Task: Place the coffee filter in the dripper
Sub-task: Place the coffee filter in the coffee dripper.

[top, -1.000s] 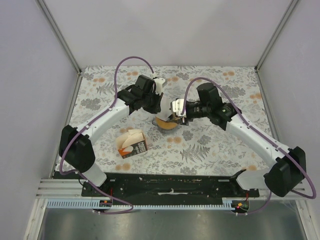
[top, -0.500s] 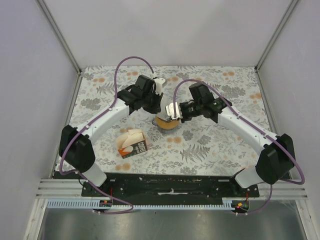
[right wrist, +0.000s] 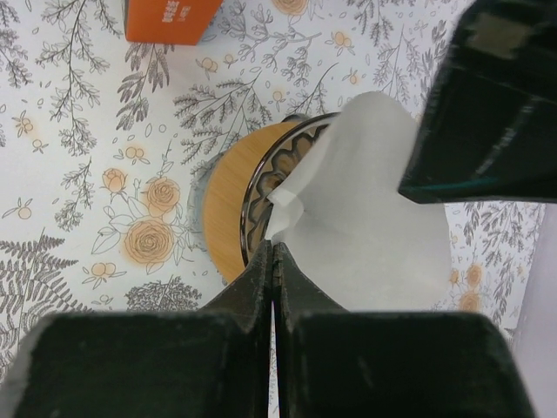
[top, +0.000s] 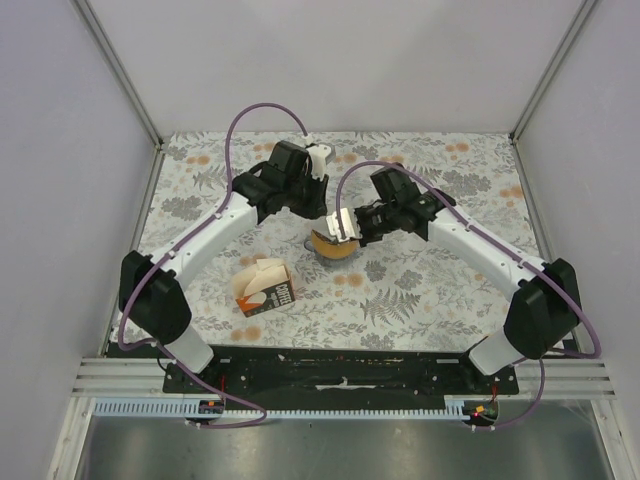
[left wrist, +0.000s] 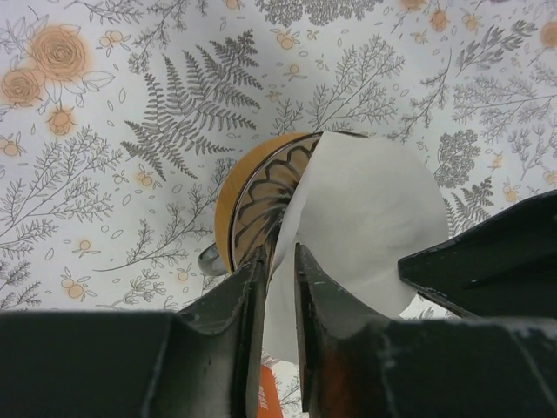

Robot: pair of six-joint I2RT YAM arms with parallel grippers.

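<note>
The filter's edge (left wrist: 291, 219) lies loose between the left gripper's fingers, short of the dripper's wire rim (left wrist: 233, 228), so the left gripper should pinch the filter's edge and pull it over.
The coffee filter (right wrist: 374, 209), a white paper cone, hangs tilted over the dripper (right wrist: 265, 178), its lower edge at the dark wire rim. My right gripper (right wrist: 273, 248) is shut on the filter's near edge, beside a small folded corner. In the left wrist view the filter (left wrist: 365, 218) runs into the narrow gap between my left gripper's (left wrist: 280, 252) slightly parted jaws, which do not pinch it. The dripper (left wrist: 261, 196) stands on a flat tan ring (left wrist: 228, 205). From above, both grippers meet over the ring (top: 335, 250), left gripper (top: 318, 205) behind, right gripper (top: 335, 230) to the right.
An orange, white and black carton (top: 268, 287) lies on the flowered table (top: 420, 290), near left of the dripper, and also shows in the right wrist view (right wrist: 165, 16). White walls and metal posts close the table's back and sides.
My right gripper has swung left to the filter and shut on its edge. The left gripper's jaws, shut before, have parted a little.
</note>
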